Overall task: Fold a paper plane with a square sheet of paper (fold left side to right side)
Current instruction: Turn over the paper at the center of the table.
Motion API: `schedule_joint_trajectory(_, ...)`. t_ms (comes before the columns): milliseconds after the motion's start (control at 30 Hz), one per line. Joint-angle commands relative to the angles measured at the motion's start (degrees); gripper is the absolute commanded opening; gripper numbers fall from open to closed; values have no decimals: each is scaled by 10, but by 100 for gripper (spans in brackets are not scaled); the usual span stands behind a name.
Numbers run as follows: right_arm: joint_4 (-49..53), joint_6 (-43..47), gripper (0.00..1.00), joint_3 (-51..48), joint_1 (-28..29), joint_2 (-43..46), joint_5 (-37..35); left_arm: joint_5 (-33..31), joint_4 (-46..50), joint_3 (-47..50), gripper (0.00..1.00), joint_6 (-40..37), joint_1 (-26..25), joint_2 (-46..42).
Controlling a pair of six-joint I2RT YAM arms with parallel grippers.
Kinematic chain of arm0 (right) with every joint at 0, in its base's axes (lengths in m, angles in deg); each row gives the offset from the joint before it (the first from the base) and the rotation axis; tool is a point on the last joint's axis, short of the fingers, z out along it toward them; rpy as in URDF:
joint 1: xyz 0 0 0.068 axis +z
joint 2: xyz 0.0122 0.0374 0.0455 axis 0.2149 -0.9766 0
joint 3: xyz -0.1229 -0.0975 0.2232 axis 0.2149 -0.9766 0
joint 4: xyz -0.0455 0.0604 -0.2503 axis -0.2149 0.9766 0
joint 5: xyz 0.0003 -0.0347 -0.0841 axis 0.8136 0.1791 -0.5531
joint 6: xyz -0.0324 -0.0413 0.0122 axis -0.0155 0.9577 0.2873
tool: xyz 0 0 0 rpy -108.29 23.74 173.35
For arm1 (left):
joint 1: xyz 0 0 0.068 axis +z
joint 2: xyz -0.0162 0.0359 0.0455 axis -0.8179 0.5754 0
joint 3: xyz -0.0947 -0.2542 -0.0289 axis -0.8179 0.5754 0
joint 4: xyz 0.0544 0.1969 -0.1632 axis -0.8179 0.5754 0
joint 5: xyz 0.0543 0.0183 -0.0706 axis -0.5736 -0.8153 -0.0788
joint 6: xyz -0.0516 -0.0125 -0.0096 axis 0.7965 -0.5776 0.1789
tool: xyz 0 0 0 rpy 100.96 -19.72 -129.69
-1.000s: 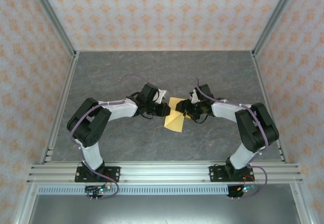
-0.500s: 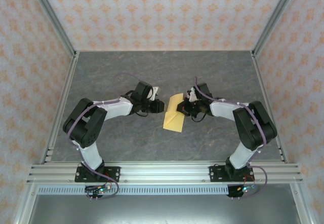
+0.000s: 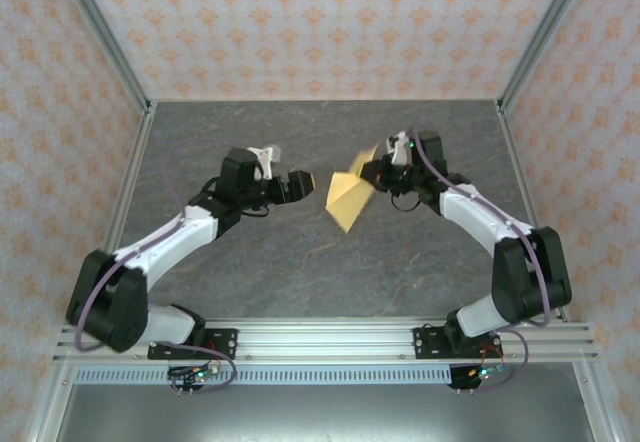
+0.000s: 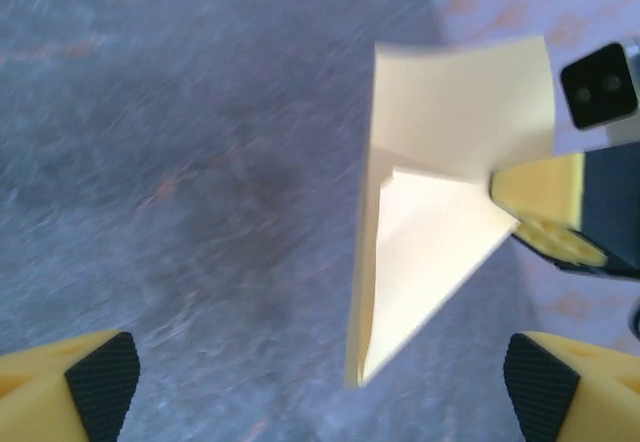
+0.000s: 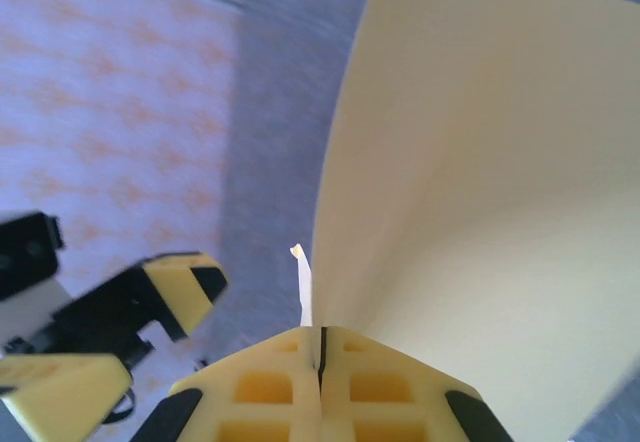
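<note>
I expect the yellow sheet of paper (image 3: 349, 198) to stay folded as a narrow piece when I carry it, because it has a long straight creased edge (image 4: 367, 222).
The yellow square sheet of paper (image 3: 345, 199) is folded into a creased shape with a point hanging downward, and it is lifted off the grey table. My right gripper (image 3: 374, 172) is shut on its upper right edge. In the right wrist view the jaws (image 5: 320, 347) are pressed together on a thin edge, with the paper (image 5: 480, 212) spreading up and to the right. My left gripper (image 3: 303, 184) is open just left of the paper, not touching it. In the left wrist view the paper (image 4: 430, 252) hangs ahead between my wide-apart fingertips (image 4: 100, 382).
The grey tabletop (image 3: 250, 132) lies below both grippers. Metal frame posts (image 3: 100, 32) and patterned walls stand at the back and sides. An aluminium rail (image 3: 320, 340) with both arm bases runs along the near edge.
My left gripper let go of the paper, opened wide and drew back to the left. My right gripper shut on the paper and lifted it off the table toward the back.
</note>
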Motion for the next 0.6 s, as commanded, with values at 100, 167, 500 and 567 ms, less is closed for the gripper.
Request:
schedule_joint_trajectory(100,-109,-67,2,82,2,35,72,77,-153,-2,100,143,7,-65)
schedule_joint_trajectory(167,-139,-95,2,96,8,31,87,92,-191,-4,100,178,7,-63)
schedule_joint_trajectory(500,-253,-197,3,116,61,32,98,124,-307,-12,96,252,-2,-50)
schedule_joint_trajectory(567,-280,-218,3,115,67,30,97,124,-321,-13,91,262,-7,-48)
